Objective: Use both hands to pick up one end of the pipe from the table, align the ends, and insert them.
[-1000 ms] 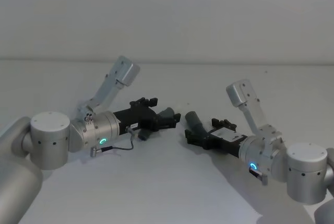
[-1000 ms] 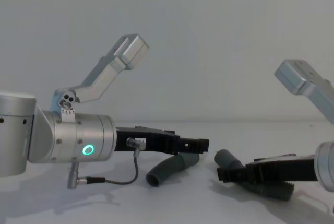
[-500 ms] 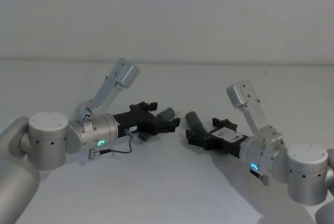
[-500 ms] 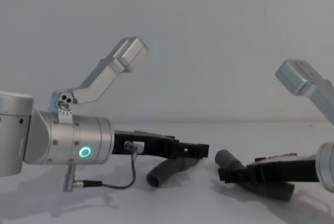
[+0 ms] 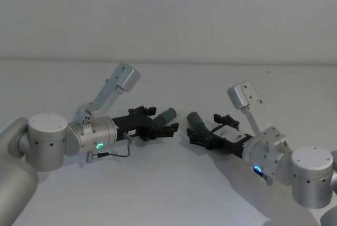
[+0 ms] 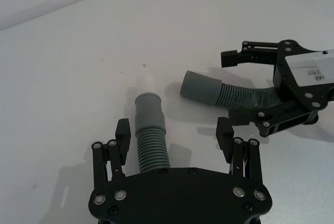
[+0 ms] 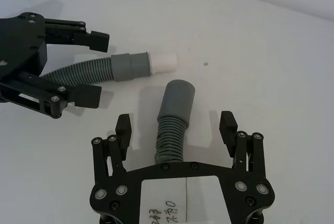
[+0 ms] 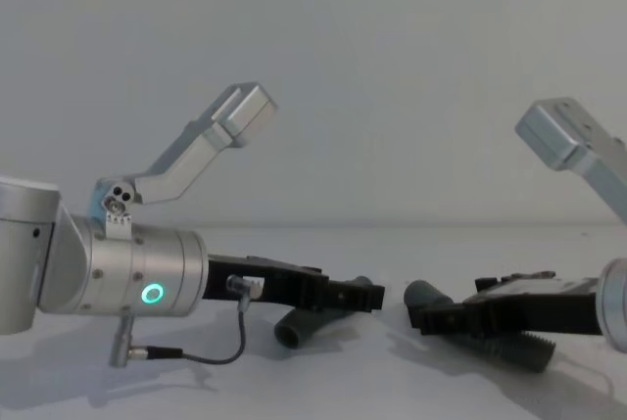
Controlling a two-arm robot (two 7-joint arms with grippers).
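Observation:
The white tip sits in line with the smooth cuff's opening point(image 6: 148, 96). I expect the tip to come along, still sticking straight out, when I lift the ribbed body.
Two dark-grey ribbed pipe pieces lie on the white table point(image 5: 174, 184). The left piece point(image 6: 150, 143) has a smooth cuff with a white tip point(image 6: 147, 85). My left gripper point(image 6: 174, 130) is open and straddles its ribbed body, which lies close to one finger point(image 6: 122, 136). The right piece point(image 7: 171, 135) points its open cuff point(image 7: 178, 96) at the left one. Around it my right gripper point(image 7: 176, 125) stands open, its fingers apart from the hose. In the head view the left gripper point(image 5: 167, 127) and right gripper point(image 5: 194, 136) face each other, and the two cuffs point(image 5: 168, 114) point(image 5: 195, 119) are a short gap apart.
A thin cable point(image 8: 211, 353) loops under the left wrist near the table. Bare white table stretches in front of both arms and behind them up to the plain wall.
The left gripper has sunk lower toward the table over its pipe piece. The right gripper has levelled out slightly. Both pipe pieces lie about where they were.

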